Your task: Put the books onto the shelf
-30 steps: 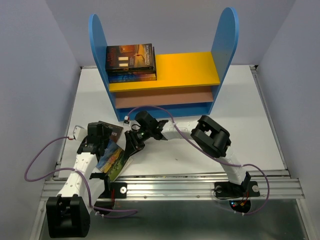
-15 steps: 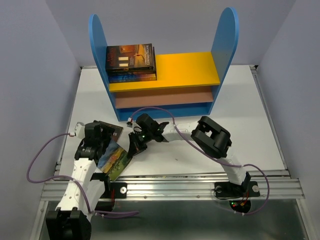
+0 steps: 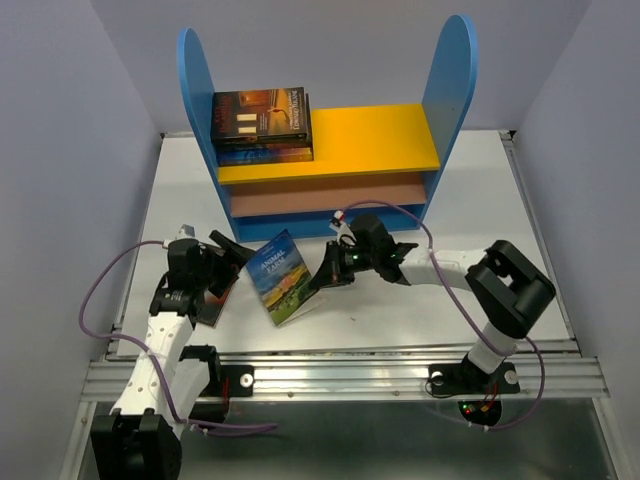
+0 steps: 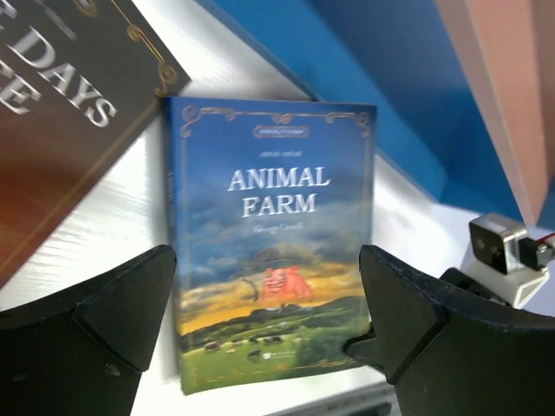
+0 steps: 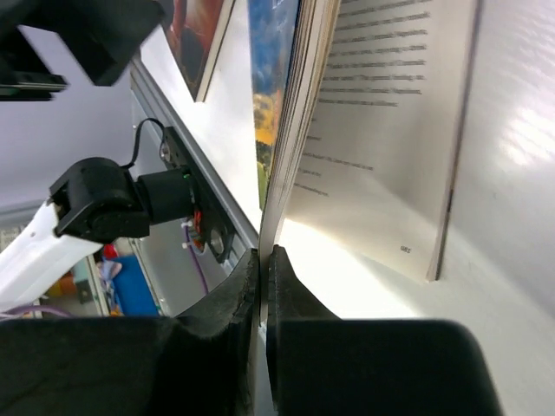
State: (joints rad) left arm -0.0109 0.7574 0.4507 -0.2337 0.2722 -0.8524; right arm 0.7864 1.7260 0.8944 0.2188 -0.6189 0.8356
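Note:
I should keep moving my left gripper to the spine [image 3: 260, 292] and close it there, because my right gripper is lifting the Animal Farm book's page edge [image 3: 304, 267] and the book's spine is free.
The Animal Farm book [image 3: 281, 277] stands tilted on the table in front of the shelf [image 3: 375, 135], its cover facing my left arm. My right gripper [image 3: 323, 279] is shut on its right edge. In the right wrist view the fingers [image 5: 247, 286] pinch the cover and most of the pages [image 5: 290, 113], and the rest of the pages [image 5: 390, 121] fall open. My left gripper [image 3: 232, 266] is open just left of it, above a dark book [image 3: 212, 305] lying flat. The left wrist view shows the Animal Farm cover [image 4: 273, 234] beyond the open left gripper [image 4: 269, 316]. A stack of books [image 3: 262, 125] lies on the yellow board's left end.
The shelf's blue base [image 4: 390, 87] and pinkish lower board [image 4: 507, 78] are close behind the book. The dark book [image 4: 61, 113] fills the left wrist view's upper left. A metal rail [image 3: 350, 375] runs along the table's near edge.
My right gripper closed on the Animal Farm book and drew it right, from beside the left arm to the table's middle, raising it on edge. The left gripper stayed open and rose a little as it moved across the table.

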